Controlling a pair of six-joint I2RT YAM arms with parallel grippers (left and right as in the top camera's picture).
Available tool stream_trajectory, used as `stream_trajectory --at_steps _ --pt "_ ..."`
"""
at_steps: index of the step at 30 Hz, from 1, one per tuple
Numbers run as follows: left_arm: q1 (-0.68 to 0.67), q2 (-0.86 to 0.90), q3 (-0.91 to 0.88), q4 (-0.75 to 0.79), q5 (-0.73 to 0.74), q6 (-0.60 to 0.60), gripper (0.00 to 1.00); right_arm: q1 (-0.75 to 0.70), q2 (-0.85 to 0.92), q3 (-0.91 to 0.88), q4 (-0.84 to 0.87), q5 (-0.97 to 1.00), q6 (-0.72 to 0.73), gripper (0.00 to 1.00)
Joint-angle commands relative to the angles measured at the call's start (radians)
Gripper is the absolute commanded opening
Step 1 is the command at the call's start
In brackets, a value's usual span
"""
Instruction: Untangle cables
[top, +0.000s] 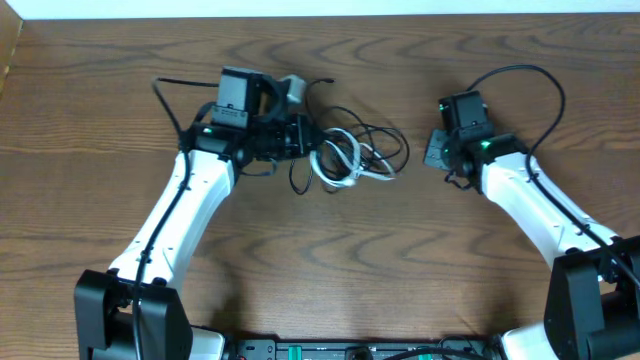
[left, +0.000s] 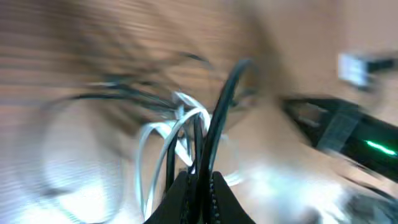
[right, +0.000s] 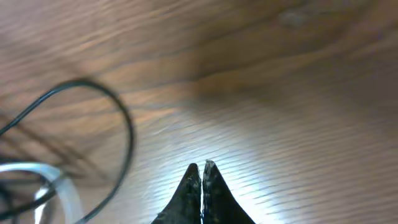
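My left gripper should keep the black cables it holds still, and my right gripper should come to the tangle's loose side (top: 388, 166), because the white cable (top: 346, 160) loops through the black cables.
A tangle of thin black cables (top: 375, 140) with one white cable (top: 340, 162) lies on the wooden table between the arms. My left gripper (top: 303, 135) sits at the tangle's left edge and is shut on a black cable (left: 219, 112) that runs up from between its fingers (left: 200, 180); the white cable (left: 163, 134) loops just behind. That view is blurred. My right gripper (top: 437, 150) is right of the tangle, apart from it, shut and empty (right: 201, 167) over bare wood. A black cable loop (right: 115, 106) and the white cable (right: 37, 169) show at its left.
The wooden table (top: 330, 260) stretches under both arms. A thicker black wire (top: 530, 75) arcs from the right arm's wrist. A thin black wire (top: 170, 100) loops left from the left wrist, then runs along the arm toward the front. A small grey block (top: 294, 88) is part of the left gripper.
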Motion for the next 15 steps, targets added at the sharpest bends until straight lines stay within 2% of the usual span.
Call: stream_trajectory --at_steps 1,3,4,5,6,7,10,15 --pt "0.048 0.000 0.002 -0.026 -0.249 0.027 0.07 -0.048 -0.006 0.003 0.006 0.023 0.032 0.01" --pt "0.051 0.000 0.002 -0.029 -0.158 0.027 0.07 -0.053 -0.013 0.003 0.059 -0.154 -0.024 0.17" --pt "0.047 0.000 0.002 -0.028 -0.055 0.028 0.08 -0.049 -0.013 0.003 0.115 -0.375 -0.135 0.32" --pt "0.043 0.000 0.002 -0.026 -0.008 0.028 0.07 -0.042 -0.013 0.003 0.140 -0.539 -0.197 0.36" --pt "0.039 0.000 0.002 -0.018 0.114 0.065 0.07 -0.027 -0.013 0.003 0.155 -0.710 -0.238 0.45" --pt "0.039 0.000 0.002 0.002 0.267 0.088 0.07 -0.015 -0.013 0.003 0.159 -0.778 -0.244 0.50" --pt "0.039 0.000 0.002 0.042 0.366 0.086 0.08 0.010 -0.013 0.003 0.175 -0.861 -0.261 0.53" --pt "0.032 0.000 0.002 0.090 0.430 0.051 0.07 0.052 -0.013 0.003 0.206 -0.942 -0.261 0.54"
